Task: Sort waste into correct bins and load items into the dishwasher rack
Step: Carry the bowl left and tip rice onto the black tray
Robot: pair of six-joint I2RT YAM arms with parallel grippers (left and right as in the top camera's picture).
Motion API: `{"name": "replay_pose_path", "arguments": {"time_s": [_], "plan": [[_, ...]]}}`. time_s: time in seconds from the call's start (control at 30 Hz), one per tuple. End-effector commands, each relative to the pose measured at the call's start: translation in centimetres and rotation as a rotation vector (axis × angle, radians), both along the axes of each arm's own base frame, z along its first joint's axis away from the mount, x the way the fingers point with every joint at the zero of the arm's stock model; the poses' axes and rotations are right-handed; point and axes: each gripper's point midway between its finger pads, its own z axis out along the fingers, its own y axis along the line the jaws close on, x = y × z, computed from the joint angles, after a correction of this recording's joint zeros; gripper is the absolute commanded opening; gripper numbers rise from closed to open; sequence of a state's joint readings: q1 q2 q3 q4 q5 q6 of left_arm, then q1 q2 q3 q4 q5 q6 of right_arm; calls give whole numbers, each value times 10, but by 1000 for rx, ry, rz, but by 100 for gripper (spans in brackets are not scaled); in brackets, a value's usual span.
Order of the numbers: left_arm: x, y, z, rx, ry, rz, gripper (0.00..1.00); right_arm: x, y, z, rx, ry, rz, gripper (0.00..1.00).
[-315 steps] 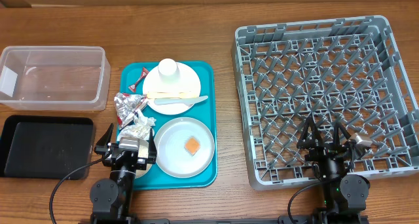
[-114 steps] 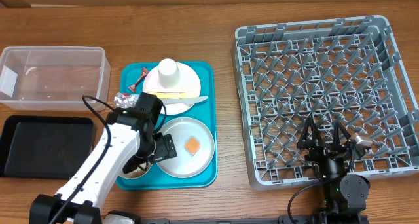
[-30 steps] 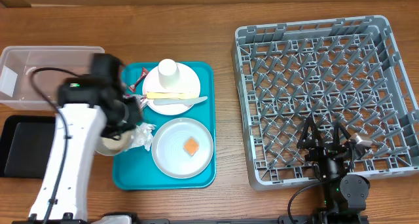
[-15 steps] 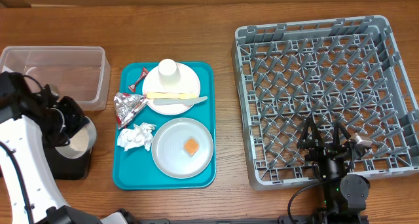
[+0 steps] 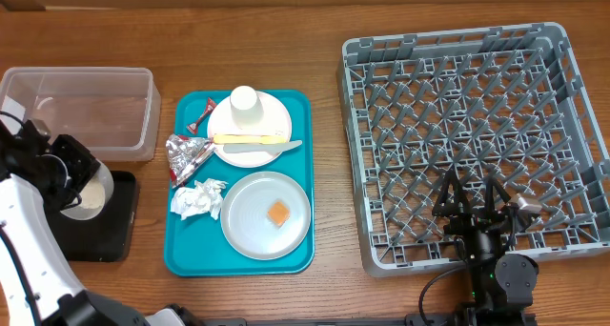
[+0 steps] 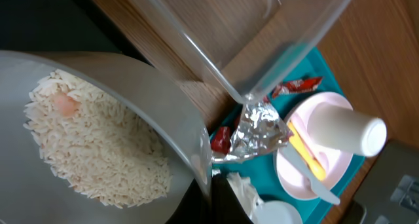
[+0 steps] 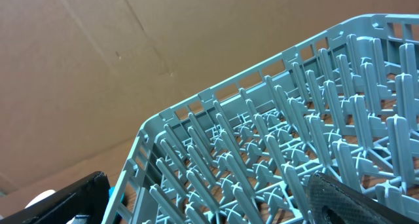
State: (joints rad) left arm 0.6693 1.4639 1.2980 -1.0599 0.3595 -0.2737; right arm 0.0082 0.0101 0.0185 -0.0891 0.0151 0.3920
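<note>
The rice-filled white bowl [image 5: 93, 196] hangs close to the edge of the black tray bin, so the robot's left gripper should go farther over the bin [image 5: 84, 236] and pour the rice out there.
My left gripper [image 5: 69, 178] [image 6: 209, 188] is shut on the rim of the white bowl [image 5: 88, 191] [image 6: 131, 93], held tilted over the black tray bin [image 5: 107, 238]. White rice grains [image 6: 98, 152] lie inside the bowl. The clear tub [image 5: 81, 112] [image 6: 262, 27] stands just behind. On the teal tray [image 5: 186, 261] lie crumpled foil [image 5: 189, 154] [image 6: 262, 129], a white napkin [image 5: 197, 198], a red wrapper [image 5: 203, 114] [image 6: 298, 86], a grey plate [image 5: 253, 226] with an orange cube [image 5: 279, 213], and a pinkish plate [image 5: 274, 116] with a cup [image 5: 246, 100] [image 6: 344, 129] and utensils [image 5: 253, 138]. My right gripper [image 5: 472, 207] [image 7: 209, 207] stands open at the front of the dishwasher rack [image 5: 477, 126] [image 7: 275, 139].
The rack fills the right half of the wooden table. The teal tray lies between the rack and the two bins. My left arm's white link runs along the table's front left corner.
My left arm has carried the bowl leftward from the teal tray's left edge to over the black tray. The right arm has not moved.
</note>
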Motion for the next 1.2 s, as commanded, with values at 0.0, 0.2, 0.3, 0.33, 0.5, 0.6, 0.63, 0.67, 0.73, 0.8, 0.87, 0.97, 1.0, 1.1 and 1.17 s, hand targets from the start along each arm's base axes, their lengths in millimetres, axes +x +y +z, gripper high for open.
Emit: {"name": "replay_pose_path", "arguments": {"time_s": [0.0,0.2,0.3,0.33,0.5,0.6,0.63,0.67,0.73,0.8,0.87,0.97,1.0,1.1,1.17], "plan": [[9,14,-8,-27,1,56,4,0,0,-2,-3,-2,1,100],[27,18,-27,-139,-40,43,4,0,0,-2,-3,-2,1,100],[28,21,-33,-210,-70,34,4,0,0,-2,-3,-2,1,100],[29,20,-32,-220,-84,22,4,0,0,-2,-3,-2,1,100],[25,29,-17,-280,-222,-36,4,0,0,-2,-3,-2,1,100],[11,41,-15,-304,-239,8,4,0,0,-2,-3,-2,1,100],[7,44,-13,-317,-252,21,4,0,0,-2,-3,-2,1,100],[6,46,-9,-335,-280,24,4,0,0,-2,-3,-2,1,100],[5,47,0,-366,-341,17,4,0,0,-2,-3,-2,1,100],[5,46,12,-397,-426,-7,4,0,0,-2,-3,-2,1,100],[5,46,22,-422,-498,-26,4,0,0,-2,-3,-2,1,100],[1,48,30,-446,-572,-29,4,0,0,-2,-3,-2,1,100],[-2,50,29,-452,-574,-17,4,0,0,-2,-3,-2,1,100],[-11,56,22,-448,-577,10,4,0,0,-2,-3,-2,1,100],[-14,57,19,-457,-589,22,4,0,0,-2,-3,-2,1,100]]}}
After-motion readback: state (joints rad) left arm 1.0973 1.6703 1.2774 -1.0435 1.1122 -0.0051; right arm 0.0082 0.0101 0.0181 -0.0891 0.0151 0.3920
